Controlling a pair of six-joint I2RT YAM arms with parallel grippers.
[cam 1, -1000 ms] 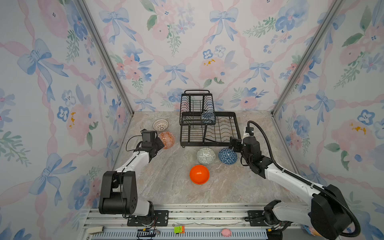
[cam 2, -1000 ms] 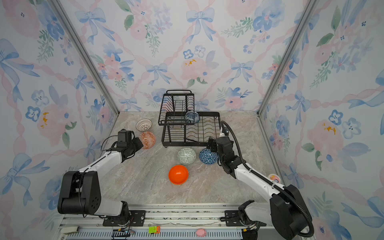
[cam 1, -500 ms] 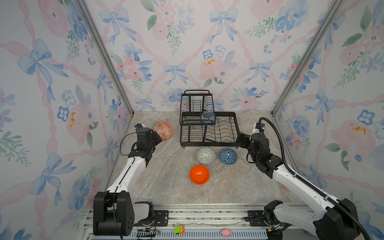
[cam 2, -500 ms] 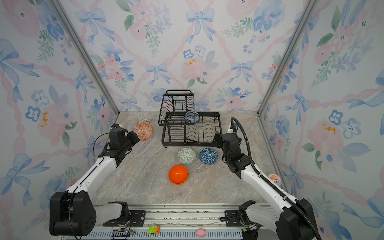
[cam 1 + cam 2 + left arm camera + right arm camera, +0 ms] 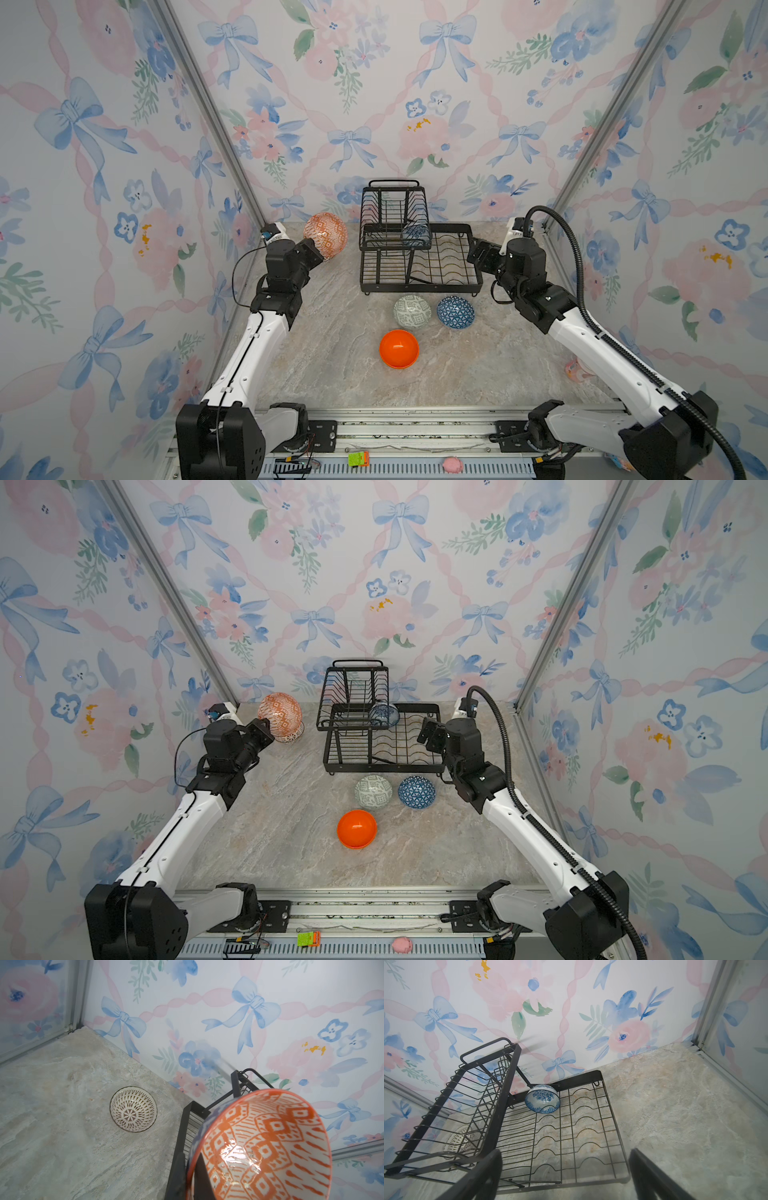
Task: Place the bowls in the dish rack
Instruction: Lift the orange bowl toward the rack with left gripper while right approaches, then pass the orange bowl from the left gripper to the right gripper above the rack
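My right gripper is open and the red-orange patterned bowl's rim (image 5: 344,226) is free across from my left gripper, so it should continue over the dish rack (image 5: 394,236) and close on that rim.
My left gripper (image 5: 313,253) (image 5: 191,1159) is shut on the rim of the red-orange patterned bowl (image 5: 325,235) (image 5: 279,717) (image 5: 270,1147), held tilted in the air left of the dish rack (image 5: 419,286) (image 5: 382,766) (image 5: 508,1076). The white lattice bowl (image 5: 133,1109) sits on the table below it. A blue-and-white bowl (image 5: 417,235) (image 5: 542,1098) rests in the rack's lower tray. The grey-green bowl (image 5: 412,311), dark blue bowl (image 5: 455,312) and plain orange bowl (image 5: 399,349) stand in front of the rack. My right gripper (image 5: 478,253) (image 5: 564,1152) hangs open and empty at the rack's right front corner.
Wallpapered walls close in the table on three sides, with metal posts in the back corners. A small pink object (image 5: 575,370) lies at the table's right edge. A green block (image 5: 358,458) and a pink item (image 5: 452,464) sit on the front rail.
My left gripper has lifted the red-orange bowl off the table, up and toward the back. My right gripper has drawn away from the dark blue bowl and risen beside the rack.
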